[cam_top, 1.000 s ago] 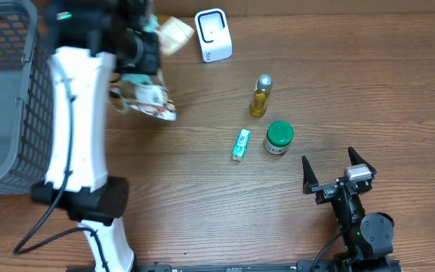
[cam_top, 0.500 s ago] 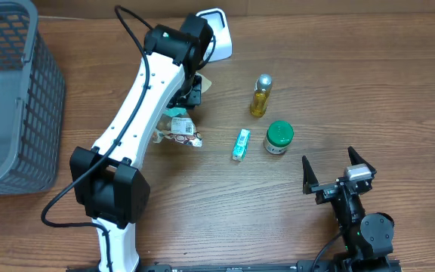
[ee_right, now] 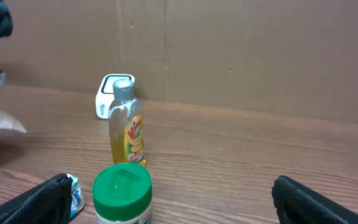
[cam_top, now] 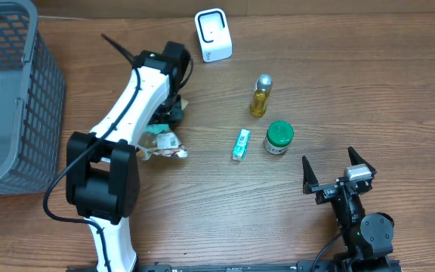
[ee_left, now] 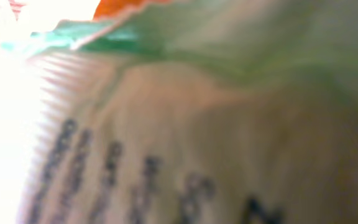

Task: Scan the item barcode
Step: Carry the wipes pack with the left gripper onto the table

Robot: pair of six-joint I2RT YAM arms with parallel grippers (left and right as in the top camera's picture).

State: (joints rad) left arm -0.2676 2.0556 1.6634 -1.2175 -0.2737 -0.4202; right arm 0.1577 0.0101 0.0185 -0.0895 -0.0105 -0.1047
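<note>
The packet point(cam_top: 166, 142) stands up close against the robot's left gripper wrist, so the robot should put it down near the basket and take a shallower hold before scanning.
My left gripper point(cam_top: 171, 115) reaches down from its white arm and is shut on a crinkly printed packet point(cam_top: 162, 142) of wipes, held low over the table left of centre. In the left wrist view the packet point(ee_left: 185, 143) fills the frame as a blur of pale wrapper with dark print, and the fingers are hidden. The white barcode scanner point(cam_top: 213, 35) stands at the back of the table, well behind the packet, and shows as the scanner point(ee_right: 107, 95) in the right wrist view. My right gripper point(cam_top: 338, 180) rests open at the front right, holding nothing point(ee_right: 176, 208).
A grey mesh basket point(cam_top: 10, 98) stands at the far left. A yellow bottle point(cam_top: 260, 96), a green-lidded jar point(cam_top: 279, 137) and a small teal packet point(cam_top: 240, 143) sit mid-table. The jar point(ee_right: 122, 193) is close in front of my right gripper. A cardboard wall backs the table.
My left arm brought the packet down toward the table left of centre. The right arm has not moved.
</note>
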